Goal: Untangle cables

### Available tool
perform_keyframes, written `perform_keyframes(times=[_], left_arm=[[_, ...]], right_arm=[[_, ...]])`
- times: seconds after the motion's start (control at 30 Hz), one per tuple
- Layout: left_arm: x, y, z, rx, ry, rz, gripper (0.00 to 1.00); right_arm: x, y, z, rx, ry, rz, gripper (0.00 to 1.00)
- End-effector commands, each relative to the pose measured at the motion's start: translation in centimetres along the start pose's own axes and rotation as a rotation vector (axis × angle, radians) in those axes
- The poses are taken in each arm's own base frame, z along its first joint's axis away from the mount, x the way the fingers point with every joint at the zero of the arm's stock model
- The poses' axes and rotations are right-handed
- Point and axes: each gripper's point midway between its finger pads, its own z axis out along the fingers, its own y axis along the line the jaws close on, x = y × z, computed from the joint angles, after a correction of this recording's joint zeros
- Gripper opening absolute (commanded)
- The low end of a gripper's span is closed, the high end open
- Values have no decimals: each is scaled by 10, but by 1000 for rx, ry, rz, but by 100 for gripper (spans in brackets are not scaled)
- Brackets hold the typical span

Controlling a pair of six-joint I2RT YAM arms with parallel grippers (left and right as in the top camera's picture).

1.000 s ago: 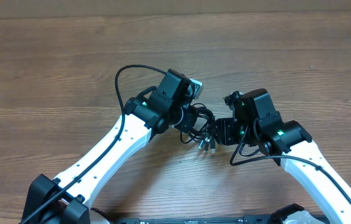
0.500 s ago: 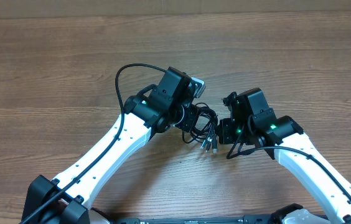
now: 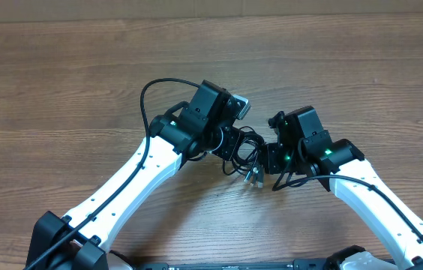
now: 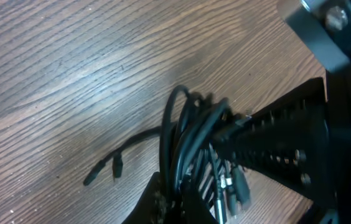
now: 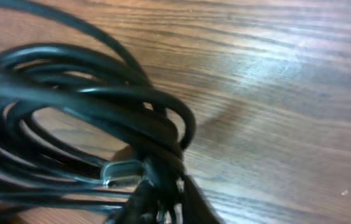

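Observation:
Several crossed strands (image 4: 187, 138) are clamped in both grippers, so I should put the coil down, move my right gripper away and take an outer loop (image 3: 227, 170) with my left gripper.
The cables (image 3: 244, 152) are a tight coil of thin black cords held just above the wood between my two grippers. My left gripper (image 3: 230, 147) is shut on the coil's left side; in the left wrist view its fingertips (image 4: 163, 202) pinch several strands (image 4: 185, 134). Two small black plug ends (image 4: 104, 169) trail to the left and silvery plugs (image 4: 230, 185) hang below. My right gripper (image 3: 266, 157) is shut on the coil's right side. In the right wrist view it (image 5: 162, 193) clamps where the loops (image 5: 70, 87) cross, beside a silvery-tipped plug (image 5: 122, 170).
Bare wooden tabletop (image 3: 61, 82) lies all around. The right gripper's black body (image 4: 287, 143) fills the right of the left wrist view, close to the left fingers. A thick black arm cable (image 3: 145, 101) arcs up beside the left wrist.
My right gripper has moved down onto the coil and shut on it. The left gripper has kept its grip and hardly moved.

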Motion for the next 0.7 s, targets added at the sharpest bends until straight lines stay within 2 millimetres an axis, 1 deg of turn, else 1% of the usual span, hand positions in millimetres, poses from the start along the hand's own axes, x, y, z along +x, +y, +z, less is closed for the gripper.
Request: perform_keyframes(times=[0.0,0.07,0.13,0.23,0.27,0.3,0.33,0.5,0.67], left_arm=[[-16,-8,-15,17,-55,13,4],[-17,6,-16,-56,-61,3,4],[-17,21,-18,-123,-63,-10,4],[-16,29,-20,-139,-58,-28,4],[-15,30,-20,-137,-54,-33,6],[-13,32,-21,-141,-49,-36,13],[-12,32,-21,-142,-44,-38,15],[0,34,-20,-150,4,-52,17],[14,38,-21,-173,58,-67,18]], right_arm=[[-12,-2,-5,31,-38,5,4],[-9,-12,-5,82,-35,67,4],[-4,-26,-7,158,-29,133,4],[2,-36,-9,216,-15,166,4],[4,-36,-9,217,-10,168,4],[4,-35,-9,211,-8,167,4],[4,-33,-8,200,-7,166,4],[-3,-13,-5,86,-14,159,4],[-9,-10,-5,70,-39,188,4]])
